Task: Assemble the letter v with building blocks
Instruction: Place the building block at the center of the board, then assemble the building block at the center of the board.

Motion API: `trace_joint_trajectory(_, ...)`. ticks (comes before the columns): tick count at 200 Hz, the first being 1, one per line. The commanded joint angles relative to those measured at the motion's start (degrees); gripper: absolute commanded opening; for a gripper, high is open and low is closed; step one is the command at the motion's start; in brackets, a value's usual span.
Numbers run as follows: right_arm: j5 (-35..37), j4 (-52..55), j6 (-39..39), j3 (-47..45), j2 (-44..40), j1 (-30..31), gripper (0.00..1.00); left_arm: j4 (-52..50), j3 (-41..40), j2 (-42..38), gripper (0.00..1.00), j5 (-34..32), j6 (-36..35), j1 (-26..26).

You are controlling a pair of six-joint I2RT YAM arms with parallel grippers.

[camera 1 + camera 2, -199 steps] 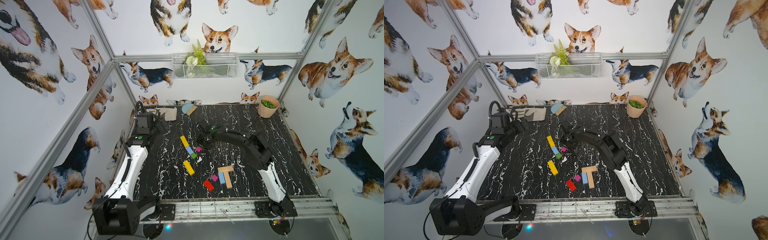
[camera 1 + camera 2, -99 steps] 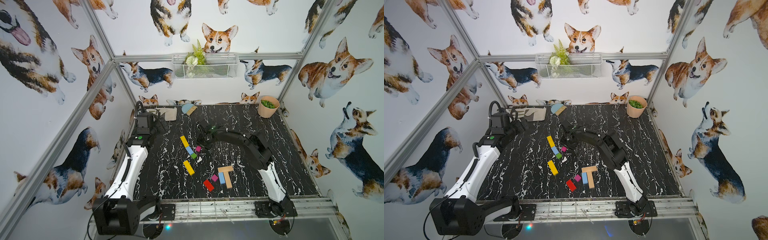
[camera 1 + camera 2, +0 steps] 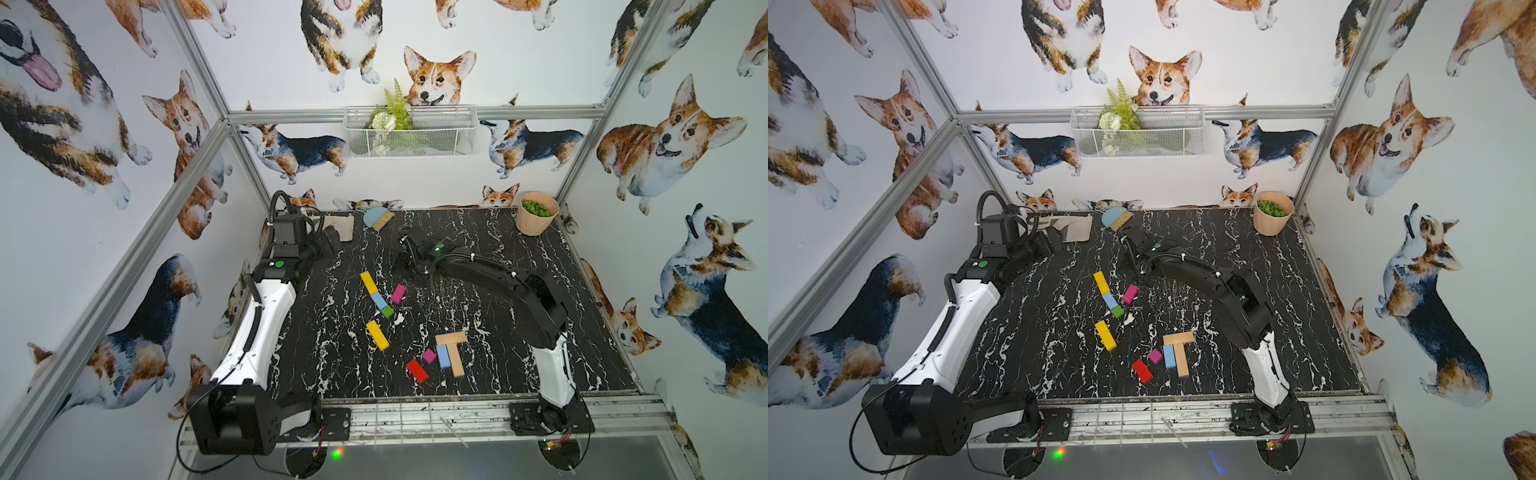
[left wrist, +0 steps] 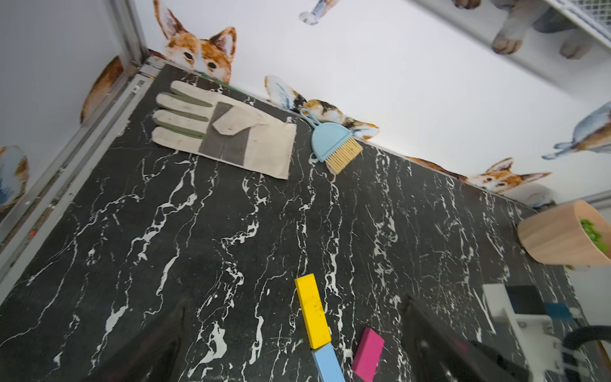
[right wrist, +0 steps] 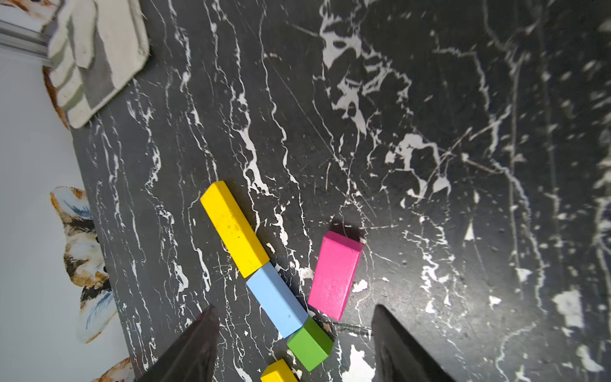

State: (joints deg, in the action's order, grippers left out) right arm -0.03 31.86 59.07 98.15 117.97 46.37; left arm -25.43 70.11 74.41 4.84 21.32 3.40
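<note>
The magenta block's near end (image 5: 325, 313) is clear of the green block, so my right gripper should move back and my left gripper should pull the magenta block in.
A yellow block (image 3: 369, 282), a light blue block (image 3: 379, 300) and a green block (image 3: 387, 311) lie end to end in a slanted row. A magenta block (image 5: 334, 274) lies flat just right of that row, touching nothing but the table. My right gripper (image 5: 295, 307) hovers over the row's lower end, open and empty; in a top view it (image 3: 405, 268) sits just behind the blocks. A second yellow block (image 3: 377, 335) lies nearer the front. My left gripper (image 4: 297, 299) stands open and empty at the back left (image 3: 333, 244).
Near the front lie two tan bars (image 3: 451, 337) in a T, a light blue block (image 3: 443, 356), a small magenta block (image 3: 429, 356) and a red block (image 3: 417, 370). A work glove (image 4: 228, 139), a blue hand brush (image 4: 334, 145) and a pot (image 3: 536, 218) line the back edge.
My right gripper has opened and let go of the magenta block, which now lies beside the slanted row. The left arm has moved a little toward the back.
</note>
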Motion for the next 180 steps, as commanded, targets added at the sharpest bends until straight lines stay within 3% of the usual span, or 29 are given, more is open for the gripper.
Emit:
trace_joint_trajectory(1, 2.48, -0.67, -5.28, -2.16, -3.01, -2.43, 0.8, -7.12, 5.3, 3.44, 1.0, 7.45, -4.56, 1.17)
trace_joint_trajectory(46, -4.21, -3.12, -7.73, -11.49, -7.01, -13.18, 0.89, -20.45, 17.12, 13.61, 1.0, 7.51, -9.02, 12.33)
trace_joint_trajectory(78, -3.37, -4.35, -9.5, -17.99, -11.22, -17.76, 0.91, -27.83, 20.94, 20.18, 0.98, -1.59, -12.18, 20.95)
trace_joint_trajectory(94, -4.25, -5.37, -9.66, -21.24, -13.1, -20.24, 0.91, -29.5, 21.51, 23.14, 0.97, -2.81, -12.77, 23.67)
trace_joint_trajectory(131, -6.18, -6.96, -10.23, -25.7, -15.65, -23.25, 0.91, -32.97, 22.58, 29.41, 0.94, -5.28, -12.84, 28.42)
trace_joint_trajectory(180, -6.89, -7.55, -10.63, -27.95, -16.68, -24.04, 0.91, -30.21, 21.65, 35.0, 0.9, -3.77, -12.09, 29.1)
